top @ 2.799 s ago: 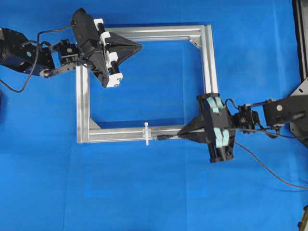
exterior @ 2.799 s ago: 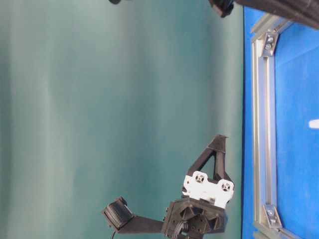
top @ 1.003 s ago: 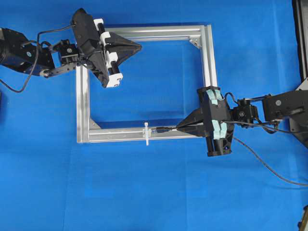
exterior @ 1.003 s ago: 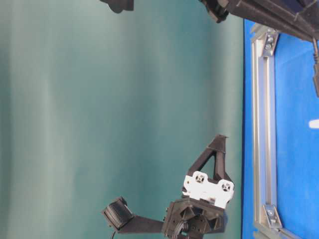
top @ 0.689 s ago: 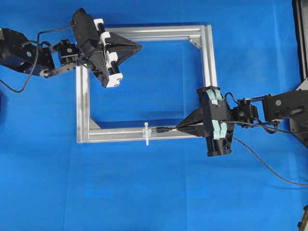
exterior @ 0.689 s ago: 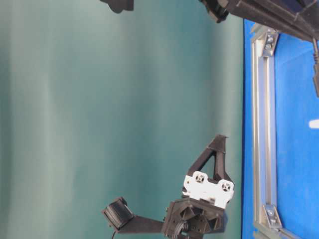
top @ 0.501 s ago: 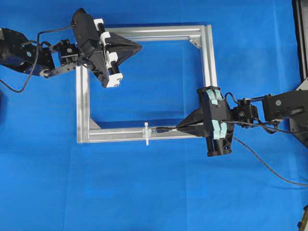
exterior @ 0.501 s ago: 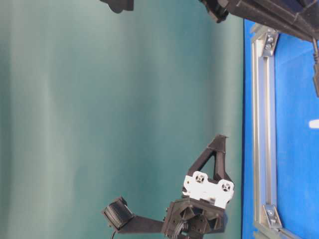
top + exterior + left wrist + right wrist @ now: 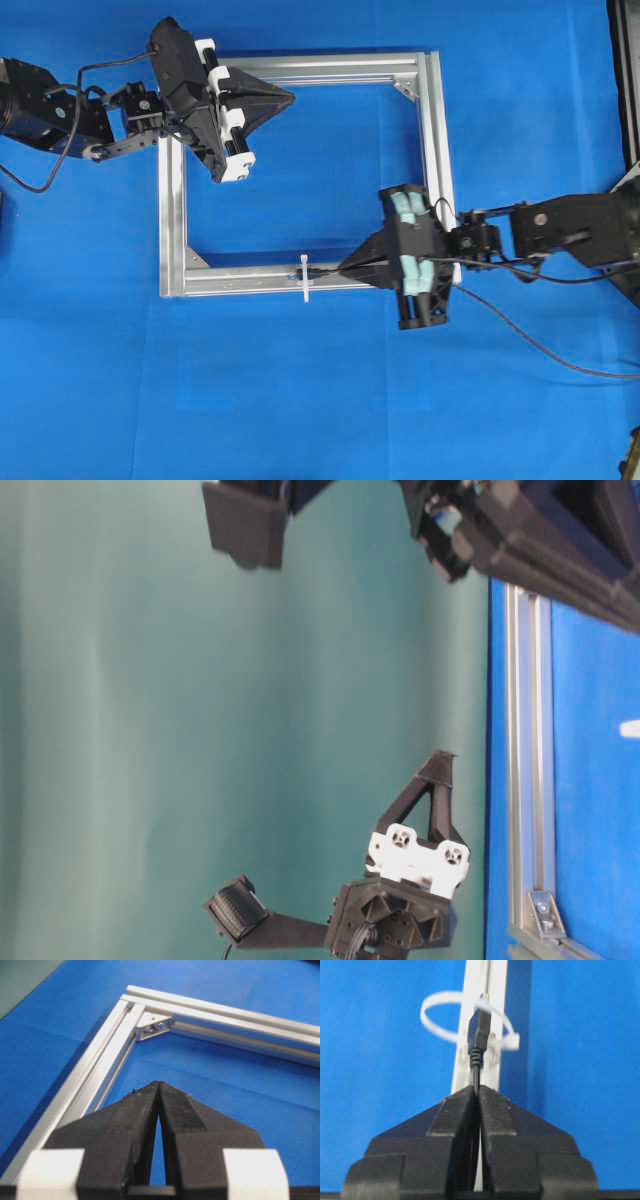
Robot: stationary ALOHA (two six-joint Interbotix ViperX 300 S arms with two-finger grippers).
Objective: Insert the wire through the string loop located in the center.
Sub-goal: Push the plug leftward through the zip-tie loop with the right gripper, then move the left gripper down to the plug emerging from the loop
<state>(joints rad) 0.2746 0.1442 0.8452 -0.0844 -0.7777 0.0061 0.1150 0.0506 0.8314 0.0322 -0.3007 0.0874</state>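
Next, I push the plug's tip (image 9: 297, 274) farther with my right gripper, since it's barely through the zip-tie loop (image 9: 305, 278), then hold still while my left gripper comes for it.
The wire (image 9: 318, 271) is a thin black cable with a dark plug (image 9: 479, 1030). My right gripper (image 9: 345, 268) is shut on it just behind the plug, as the right wrist view shows at the gripper (image 9: 477, 1089). The plug points left along the silver frame's near bar. Its tip has passed through the white zip-tie loop (image 9: 304, 277), seen as a ring (image 9: 445, 994) in the right wrist view. My left gripper (image 9: 290, 97) is shut and empty, hovering over the frame's far left corner (image 9: 158, 1083).
The silver square frame (image 9: 430, 130) lies on blue cloth; its rails (image 9: 100, 1075) run beneath the left gripper. The wire's slack (image 9: 540, 345) trails right behind the right arm. In the table-level view, the right arm (image 9: 500, 530) hangs above the frame (image 9: 525, 730).
My right gripper has slid left along the frame's near bar with the wire, pushing the plug's tip through the zip-tie loop. The left arm has not moved.
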